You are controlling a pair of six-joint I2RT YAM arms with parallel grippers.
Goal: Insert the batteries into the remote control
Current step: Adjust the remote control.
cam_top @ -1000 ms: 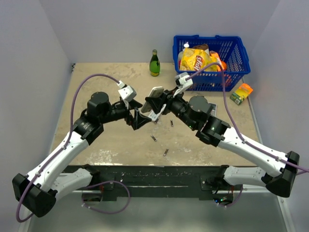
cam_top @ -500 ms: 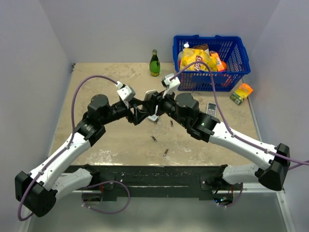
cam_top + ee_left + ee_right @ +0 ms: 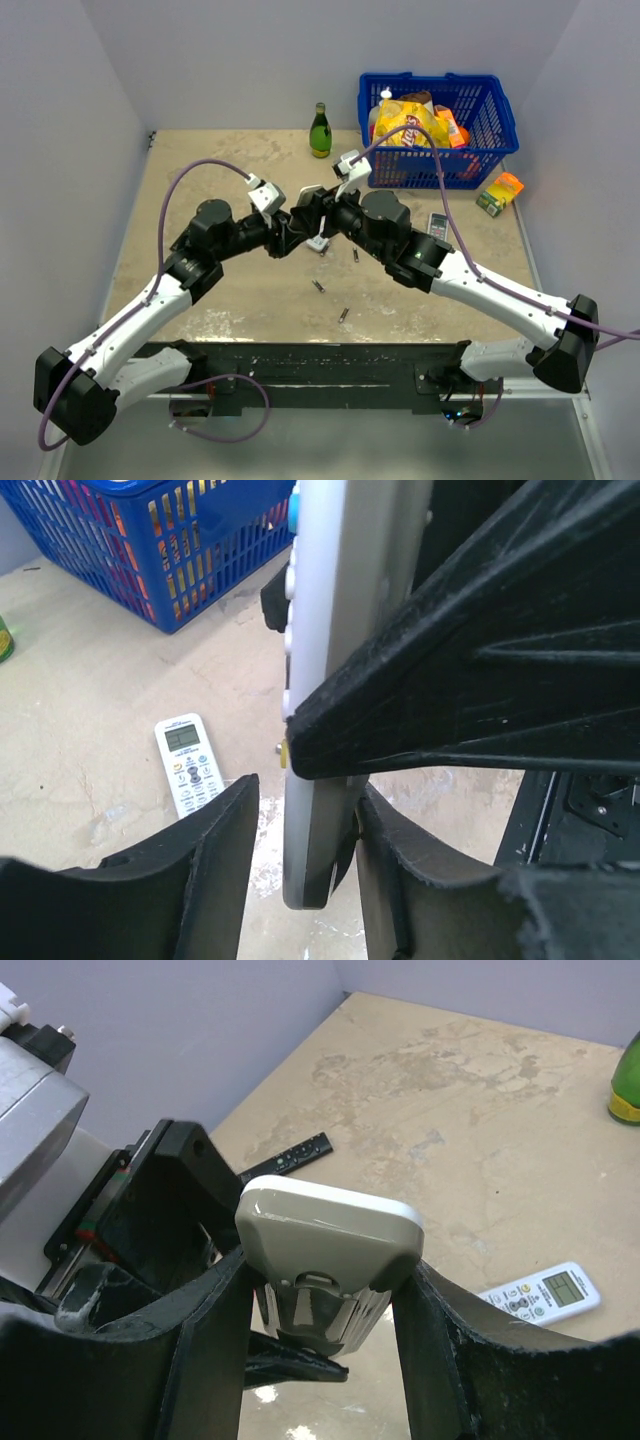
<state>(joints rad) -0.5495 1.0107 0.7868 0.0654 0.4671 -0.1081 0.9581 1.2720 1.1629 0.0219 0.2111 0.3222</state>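
The robot's right gripper is gripping the remote control's latch end (image 3: 318, 1282), so the left gripper should hold the remote control's lower end (image 3: 312, 845) and leave the right gripper free for the remote control's grey back.
The remote control (image 3: 319, 240) hangs in the air above the middle of the table, white face and grey back edge-on. My right gripper (image 3: 320, 1300) is shut on its two long sides, and the closed end of the remote control (image 3: 330, 1235) faces that gripper's camera. My left gripper (image 3: 308, 850) straddles the remote control's (image 3: 330, 630) lower end. Its right finger (image 3: 400, 860) touches the grey back, and a narrow gap remains at the left finger (image 3: 215, 860). Three batteries lie on the table below: one (image 3: 355, 255), another (image 3: 318, 286) and a third (image 3: 343, 316).
A blue basket (image 3: 440, 125) of snack packs stands at the back right, a green bottle (image 3: 320, 130) at the back centre, an orange-green box (image 3: 500, 193) at the right edge. White remotes (image 3: 437, 222) (image 3: 542, 1293) and a black strip (image 3: 290, 1157) lie on the table.
The right arm carried the remote control left and lower, towards the left gripper. The left arm reached in, and its jaws narrowed around the remote control's end.
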